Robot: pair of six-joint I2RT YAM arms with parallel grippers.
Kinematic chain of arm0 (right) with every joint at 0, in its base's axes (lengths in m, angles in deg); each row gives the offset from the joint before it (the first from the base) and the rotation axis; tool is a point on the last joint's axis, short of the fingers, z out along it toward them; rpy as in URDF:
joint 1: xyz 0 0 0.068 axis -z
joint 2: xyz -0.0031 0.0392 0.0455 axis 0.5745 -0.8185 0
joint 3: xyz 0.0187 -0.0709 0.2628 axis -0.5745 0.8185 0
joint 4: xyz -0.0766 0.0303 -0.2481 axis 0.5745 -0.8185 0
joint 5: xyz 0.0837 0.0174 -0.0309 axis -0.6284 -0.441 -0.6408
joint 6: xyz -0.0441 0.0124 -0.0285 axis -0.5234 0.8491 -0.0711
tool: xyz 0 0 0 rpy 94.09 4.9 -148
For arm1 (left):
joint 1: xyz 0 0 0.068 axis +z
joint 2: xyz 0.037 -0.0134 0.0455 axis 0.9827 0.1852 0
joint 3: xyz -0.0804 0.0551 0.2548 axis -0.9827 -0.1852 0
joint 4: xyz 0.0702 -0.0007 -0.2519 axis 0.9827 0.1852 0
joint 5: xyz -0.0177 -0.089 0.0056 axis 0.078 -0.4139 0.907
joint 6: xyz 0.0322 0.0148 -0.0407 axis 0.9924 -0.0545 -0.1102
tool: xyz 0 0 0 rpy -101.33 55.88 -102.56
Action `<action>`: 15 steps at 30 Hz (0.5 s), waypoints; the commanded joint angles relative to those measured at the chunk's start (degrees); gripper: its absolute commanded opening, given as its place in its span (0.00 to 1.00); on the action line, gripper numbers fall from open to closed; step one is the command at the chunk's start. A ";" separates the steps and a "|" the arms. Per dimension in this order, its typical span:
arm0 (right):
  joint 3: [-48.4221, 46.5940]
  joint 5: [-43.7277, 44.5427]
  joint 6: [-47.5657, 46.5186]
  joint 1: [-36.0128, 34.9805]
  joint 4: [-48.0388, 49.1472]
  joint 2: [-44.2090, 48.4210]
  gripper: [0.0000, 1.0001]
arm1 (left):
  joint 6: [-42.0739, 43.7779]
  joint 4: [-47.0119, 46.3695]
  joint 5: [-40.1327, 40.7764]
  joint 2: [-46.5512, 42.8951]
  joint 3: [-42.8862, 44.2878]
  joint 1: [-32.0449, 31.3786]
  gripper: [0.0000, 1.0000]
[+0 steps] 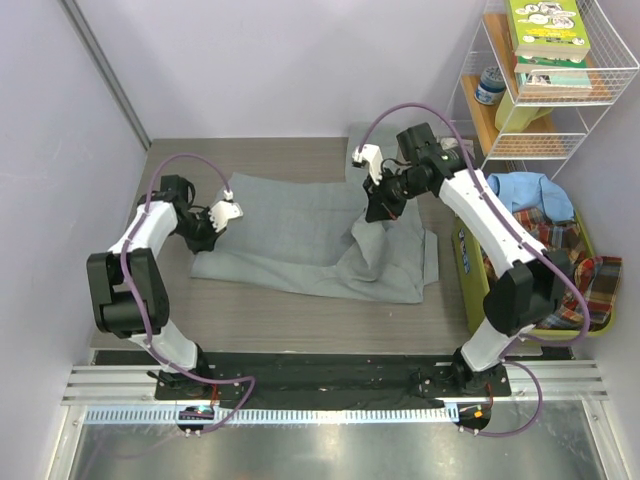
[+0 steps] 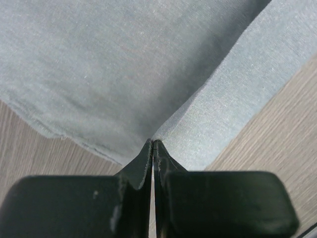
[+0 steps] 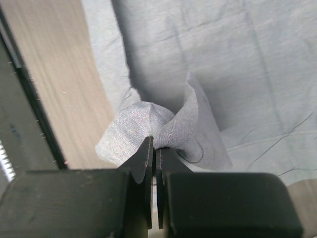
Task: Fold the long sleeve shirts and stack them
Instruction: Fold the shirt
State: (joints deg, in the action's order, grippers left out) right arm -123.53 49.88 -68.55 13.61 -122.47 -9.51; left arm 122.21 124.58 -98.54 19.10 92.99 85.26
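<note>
My left gripper should open and let go of the shirt's left end (image 1: 205,266) before it takes another part (image 1: 367,250) of the shirt, because it is still pinching that end while the grey shirt is bunched up in my right gripper.
A plain grey long sleeve shirt (image 1: 300,235) lies spread across the middle of the wooden table. My left gripper (image 1: 203,238) is shut on its left edge, low at the table; in the left wrist view the jaws (image 2: 152,143) pinch a fold of the grey cloth (image 2: 124,64). My right gripper (image 1: 377,214) is shut on a bunched piece of the same shirt near its right side and holds it lifted off the table. The right wrist view shows that cloth (image 3: 163,124) puckered in the closed jaws (image 3: 154,141). A light blue shirt (image 1: 525,190) and a red-green plaid one (image 1: 590,280) lie in the bin.
A yellow-green bin (image 1: 470,270) stands at the table's right edge, beside the right arm. Behind it is a white wire shelf (image 1: 540,110) with books and a jar. Walls close in on the left and the back.
</note>
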 commanded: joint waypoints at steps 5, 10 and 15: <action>-7.36 7.19 -1.50 0.10 3.48 -7.53 0.01 | -3.73 -4.81 1.38 2.64 1.00 -0.93 0.00; -6.67 11.42 4.04 -0.25 6.99 -11.14 0.01 | -8.12 -6.65 1.99 3.78 1.18 -1.01 0.10; -6.22 13.62 10.28 -0.78 9.37 -11.50 0.52 | -17.77 -8.94 2.35 3.52 2.93 -1.01 0.28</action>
State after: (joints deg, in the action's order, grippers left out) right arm -128.76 60.41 -64.03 13.41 -116.87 -21.99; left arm 113.29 118.89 -96.26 22.86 93.10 84.32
